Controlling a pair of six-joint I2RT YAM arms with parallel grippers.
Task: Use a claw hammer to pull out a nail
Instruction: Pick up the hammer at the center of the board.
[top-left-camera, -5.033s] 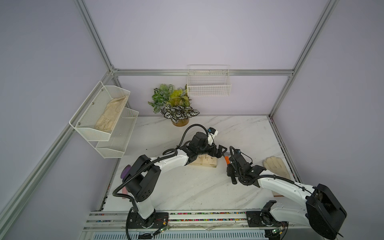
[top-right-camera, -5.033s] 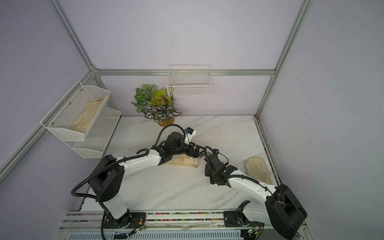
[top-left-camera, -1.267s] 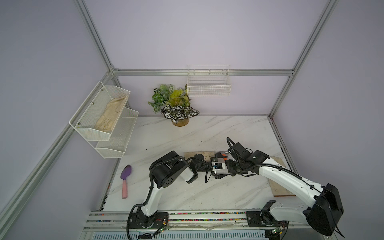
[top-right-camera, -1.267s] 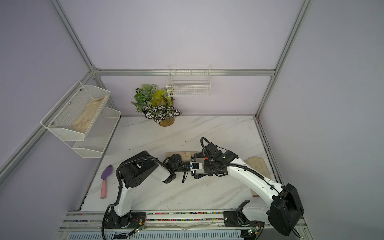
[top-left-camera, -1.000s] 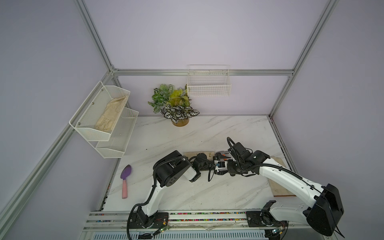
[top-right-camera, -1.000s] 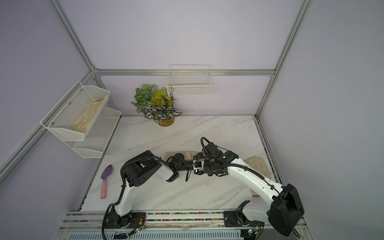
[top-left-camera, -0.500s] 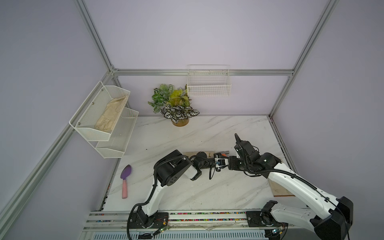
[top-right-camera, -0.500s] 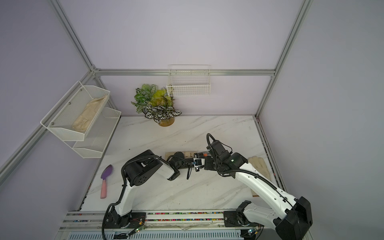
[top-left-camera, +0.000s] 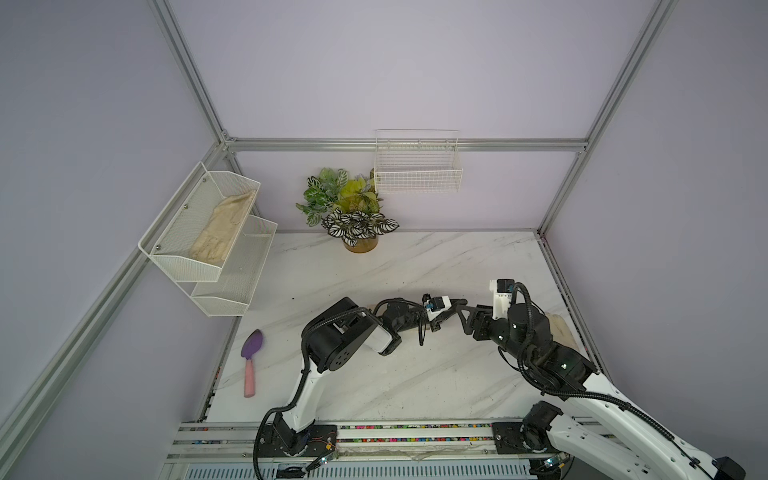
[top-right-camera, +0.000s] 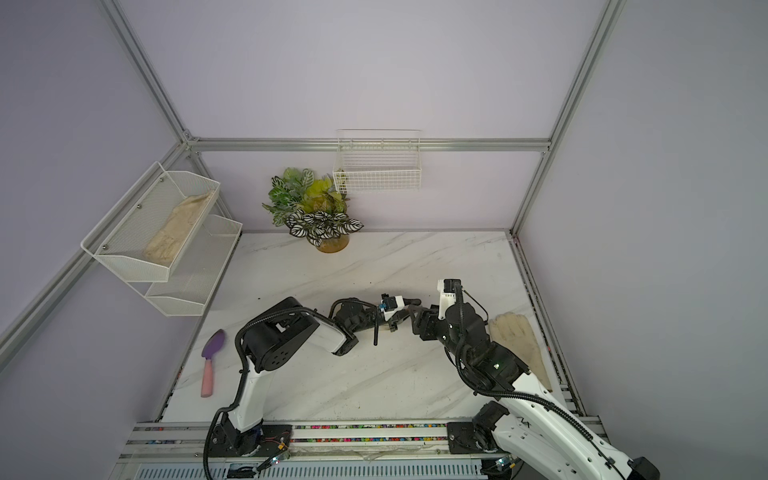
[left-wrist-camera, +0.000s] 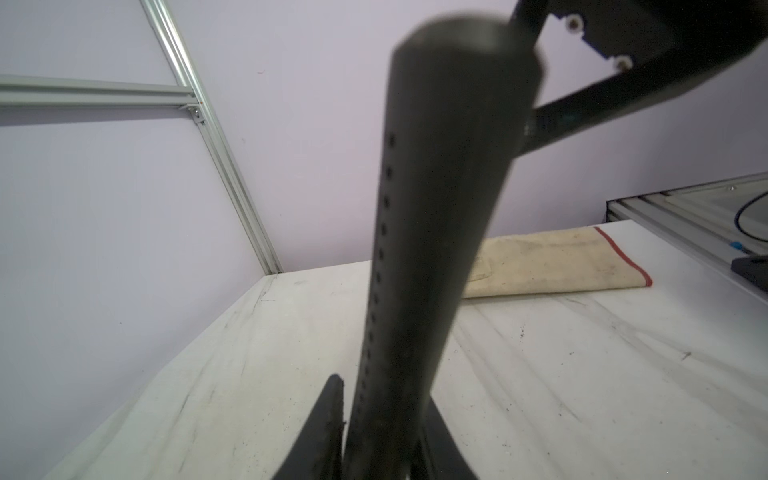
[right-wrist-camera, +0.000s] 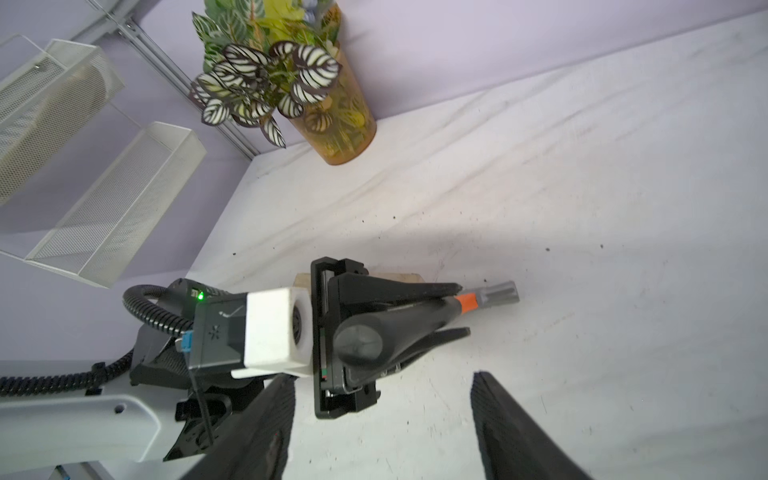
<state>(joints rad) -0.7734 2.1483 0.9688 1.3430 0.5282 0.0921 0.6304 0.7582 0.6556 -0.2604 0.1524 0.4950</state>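
Next, I take the handle's butt end (right-wrist-camera: 360, 342) with my right gripper first, because my left gripper is holding the claw hammer below its orange band (right-wrist-camera: 467, 302) and covering the wooden block.
The claw hammer (right-wrist-camera: 496, 295) lies with its silver head near the marble table (right-wrist-camera: 602, 332), and its black handle (left-wrist-camera: 428, 228) slants up toward the right wrist camera. My left gripper (right-wrist-camera: 461, 309) is shut on the handle just below the orange band. A wooden block (right-wrist-camera: 399, 276) shows partly behind it. My right gripper (right-wrist-camera: 382, 376) stands open above the handle's butt end and touches nothing. One of its fingers (left-wrist-camera: 623, 83) crosses the left wrist view. The nail is hidden.
A cream work glove (top-left-camera: 561, 332) lies at the table's right edge. A purple trowel with a pink handle (top-left-camera: 251, 353) lies front left. A potted plant (top-left-camera: 353, 216) stands at the back, with a wire basket (top-left-camera: 417, 166) and wall shelves (top-left-camera: 208, 237) above.
My left gripper has closed on the hammer handle. My right gripper has opened, let go of the handle and risen.
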